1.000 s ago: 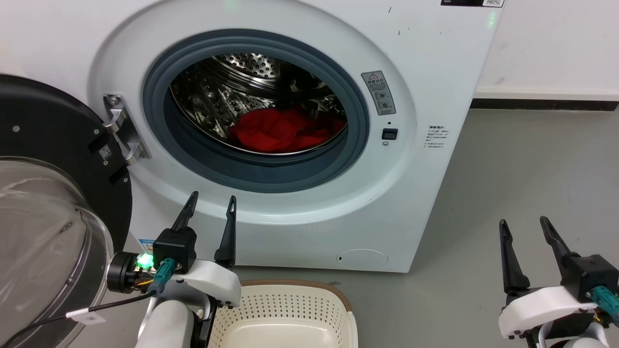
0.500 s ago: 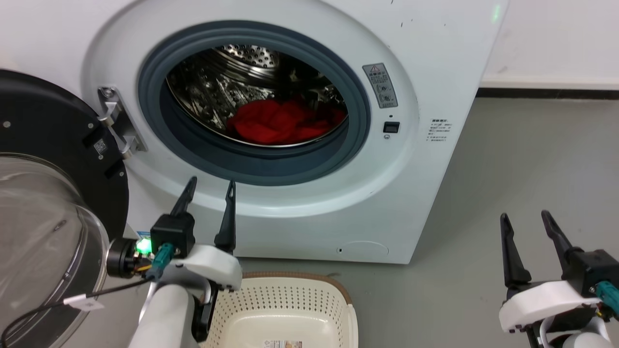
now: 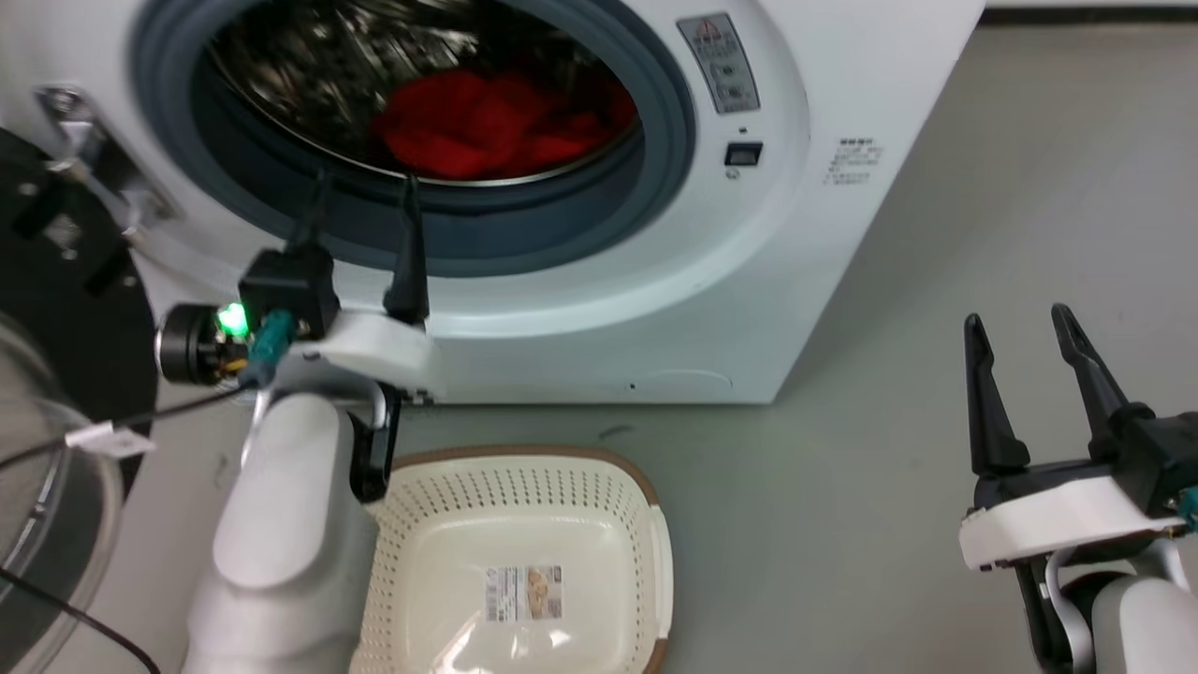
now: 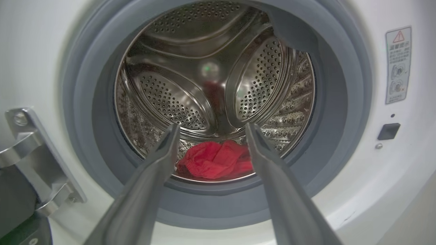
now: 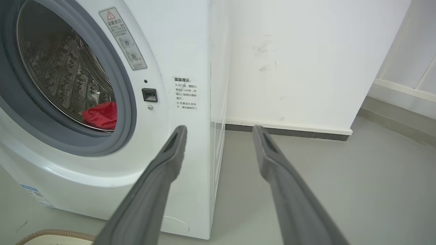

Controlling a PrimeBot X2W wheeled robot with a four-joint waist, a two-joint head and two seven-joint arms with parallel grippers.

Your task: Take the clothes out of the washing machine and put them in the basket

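The heap lies in wide, overlapping folds [image 3: 528, 125], so more red cloth should stay in the drum when I pull the top red cloth [image 3: 455, 120] out.
The red clothes [image 3: 496, 122] lie heaped at the bottom of the steel drum of the white washing machine [image 3: 824, 234], whose door hangs open. In the left wrist view the clothes [image 4: 214, 163] sit low in the drum, seen between my fingers. My left gripper [image 3: 360, 187] is open, its tips at the grey rubber ring, short of the clothes. The cream basket [image 3: 646, 552] stands empty on the floor below the drum opening. My right gripper [image 3: 1020, 323] is open and empty over the floor, right of the machine. The right wrist view shows the clothes [image 5: 102, 115] and a bit of basket rim [image 5: 54, 234].
The open round door [image 3: 56, 374] with its glass bowl stands at the far left beside my left arm. Its metal hinge [image 4: 37, 163] sticks out left of the opening. Grey floor [image 3: 889, 468] spreads to the right, with a white wall [image 5: 299, 61] behind.
The head view has tilted down and moved closer, so the machine sits higher and the basket shows more. My left gripper has moved forward to the drum's rubber ring. Both grippers stay open.
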